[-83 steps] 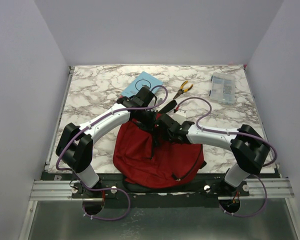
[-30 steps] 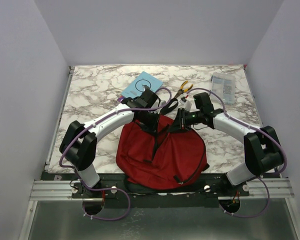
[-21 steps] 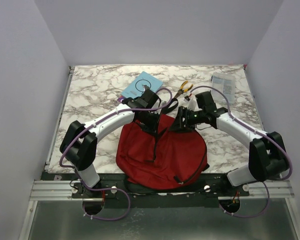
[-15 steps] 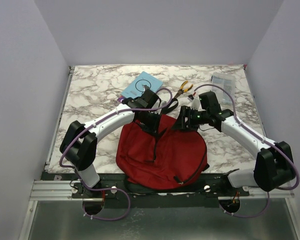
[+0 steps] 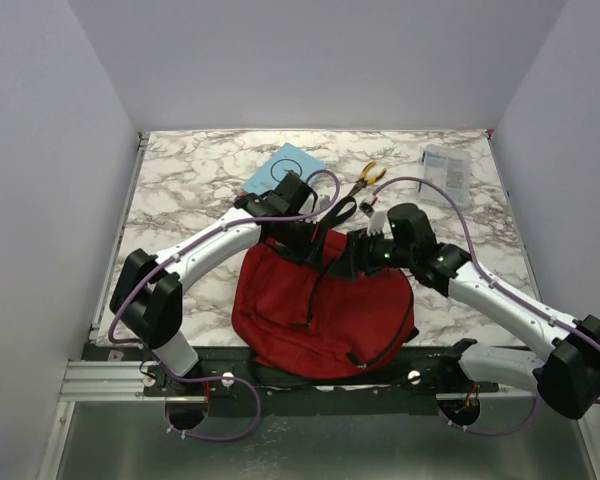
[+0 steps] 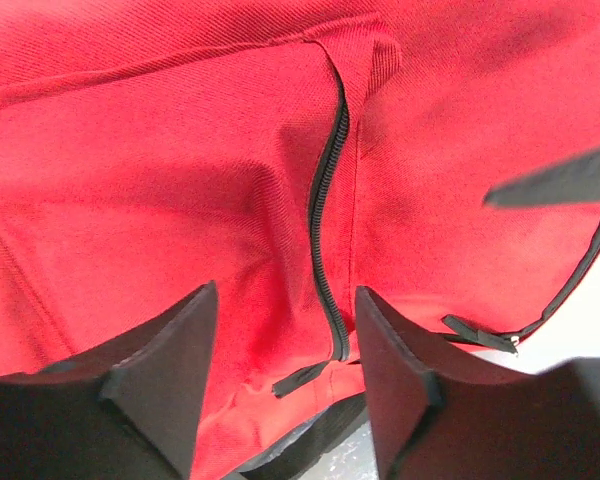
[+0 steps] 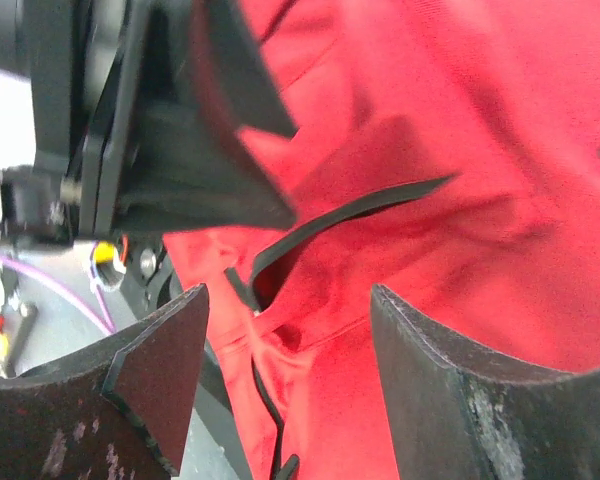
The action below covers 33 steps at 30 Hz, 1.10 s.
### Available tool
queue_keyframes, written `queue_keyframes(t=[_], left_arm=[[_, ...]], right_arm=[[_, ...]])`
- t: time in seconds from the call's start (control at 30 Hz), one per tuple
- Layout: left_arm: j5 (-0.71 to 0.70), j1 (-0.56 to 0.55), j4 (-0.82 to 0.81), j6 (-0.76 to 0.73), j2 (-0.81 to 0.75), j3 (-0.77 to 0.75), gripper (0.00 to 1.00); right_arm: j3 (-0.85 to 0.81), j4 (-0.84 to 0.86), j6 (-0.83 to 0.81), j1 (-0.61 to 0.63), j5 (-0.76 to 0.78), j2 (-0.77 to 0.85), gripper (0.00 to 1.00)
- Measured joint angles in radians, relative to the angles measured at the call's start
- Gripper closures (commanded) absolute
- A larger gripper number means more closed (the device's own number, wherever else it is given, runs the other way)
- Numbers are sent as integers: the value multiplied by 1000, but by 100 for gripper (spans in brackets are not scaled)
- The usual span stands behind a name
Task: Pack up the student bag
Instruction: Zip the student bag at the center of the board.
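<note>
The black zipper point(image 7: 350, 210) curves loosely up off the red fabric next to a shadowed gap, so I expect the pocket opening point(image 7: 277, 282) to open wide when I pull the pocket's edge.
The student bag point(image 5: 320, 310), dark red with black zippers and straps, lies at the near middle of the table. Both grippers hover over its far top edge. My left gripper point(image 5: 302, 240) is open; in the left wrist view a black zipper point(image 6: 325, 210) and its pull tab point(image 6: 300, 378) run between the spread fingers of the left gripper point(image 6: 285, 295), untouched. My right gripper point(image 5: 355, 258) is open too, and red fabric and a black strap point(image 7: 350, 215) lie below the right gripper point(image 7: 288, 295). The left gripper's fingers point(image 7: 220, 130) loom just ahead of it.
A light blue book point(image 5: 283, 168) lies behind the left gripper. Yellow-handled pliers point(image 5: 365, 178) rest at the back middle and a clear plastic case point(image 5: 446, 175) at the back right. The marble table point(image 5: 180, 190) is walled in on three sides.
Both grippers have opened and released the bag's top. The right gripper has shifted slightly nearer and higher over the bag as its arm stretched out to the right. The bag has settled.
</note>
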<state>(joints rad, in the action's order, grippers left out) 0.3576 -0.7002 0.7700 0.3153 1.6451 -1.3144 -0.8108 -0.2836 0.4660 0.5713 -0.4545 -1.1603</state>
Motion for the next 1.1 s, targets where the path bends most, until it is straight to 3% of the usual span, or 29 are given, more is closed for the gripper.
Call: queue_keyframes(t=[0.13,0.33,0.57,0.73,1.1], left_arm=[[-19,41,-4,0,-66,0,29],[-56,187,-49,24,-213,42,19],[-101,248,-85,42,-285,64,17],[-100,263,-91,46,-282,66,16],[-60,273,-95,59,-251,66,14]], right_arm=[[40,79,-31,162,70,27,31],[107,201,-117,341,164,26,34],[123,312,-306,581,270,-66,41],[71,300,-414,640,382,-202,43],[7,280,-615,747,608,-338,46]])
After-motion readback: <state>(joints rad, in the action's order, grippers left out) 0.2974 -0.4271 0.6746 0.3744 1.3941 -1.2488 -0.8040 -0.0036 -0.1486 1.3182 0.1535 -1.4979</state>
